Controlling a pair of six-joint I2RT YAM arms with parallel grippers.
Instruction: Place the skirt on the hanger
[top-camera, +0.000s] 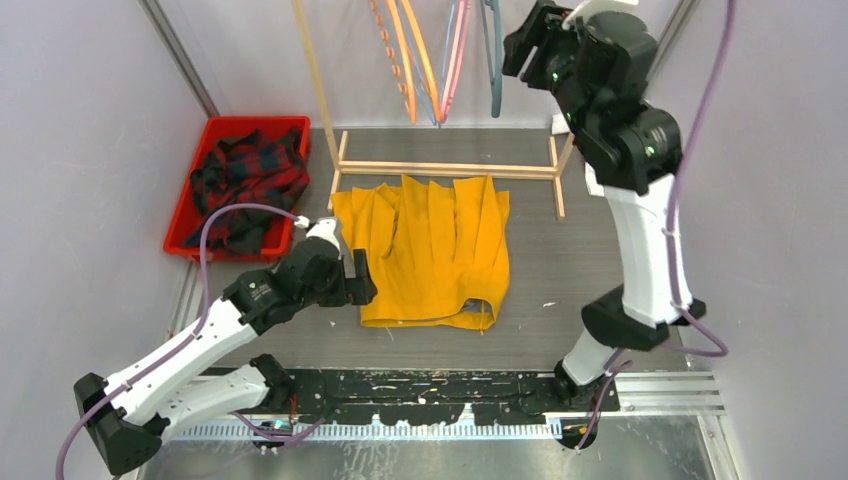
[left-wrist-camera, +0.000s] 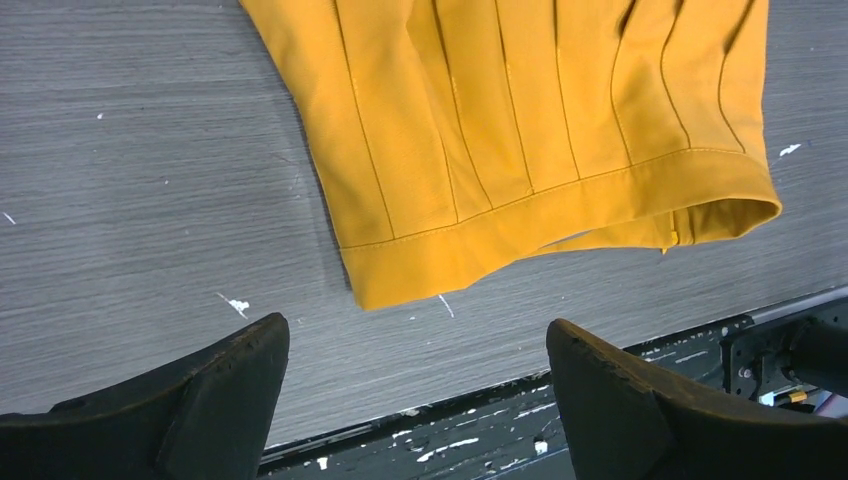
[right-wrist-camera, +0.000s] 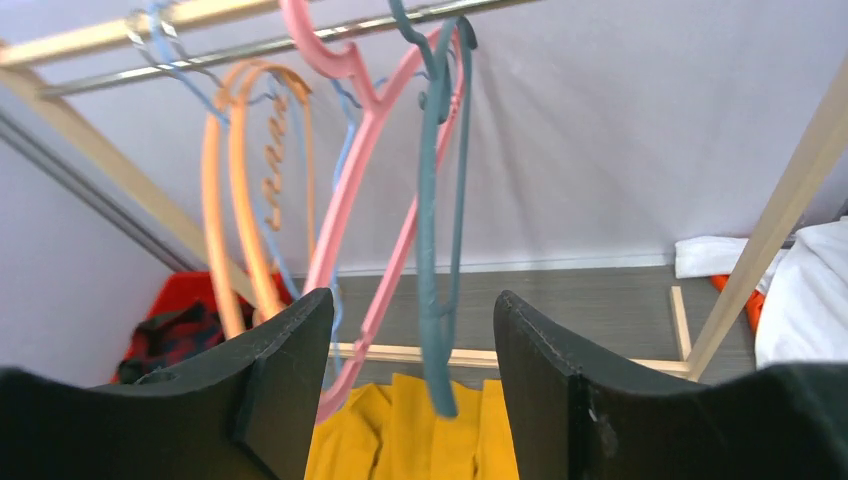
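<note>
The robot's right gripper should move past the teal hanger (right-wrist-camera: 430, 250) and grip the side of the pink hanger (right-wrist-camera: 347, 187), because the teal hanger hangs in front of the pink hanger.
A yellow pleated skirt (top-camera: 430, 250) lies flat on the grey table, waistband toward the near edge; it also shows in the left wrist view (left-wrist-camera: 520, 130) and the right wrist view (right-wrist-camera: 420, 440). Several hangers hang from the rack rail. A teal hanger (top-camera: 494, 60) hangs rightmost, and in the right wrist view the teal hanger (right-wrist-camera: 436, 230) sits between the open fingers. My right gripper (top-camera: 520, 45) is raised beside it, open, jaws apart, touching nothing. My left gripper (top-camera: 362, 282) is open and empty, low at the skirt's left waistband corner (left-wrist-camera: 365, 290).
A red bin (top-camera: 240, 185) with dark plaid clothes stands at the left. A wooden rack base (top-camera: 450, 168) lies behind the skirt. Orange (top-camera: 405, 60) and pink (top-camera: 455, 50) hangers hang left of the teal one. White cloth (right-wrist-camera: 800, 290) lies at right.
</note>
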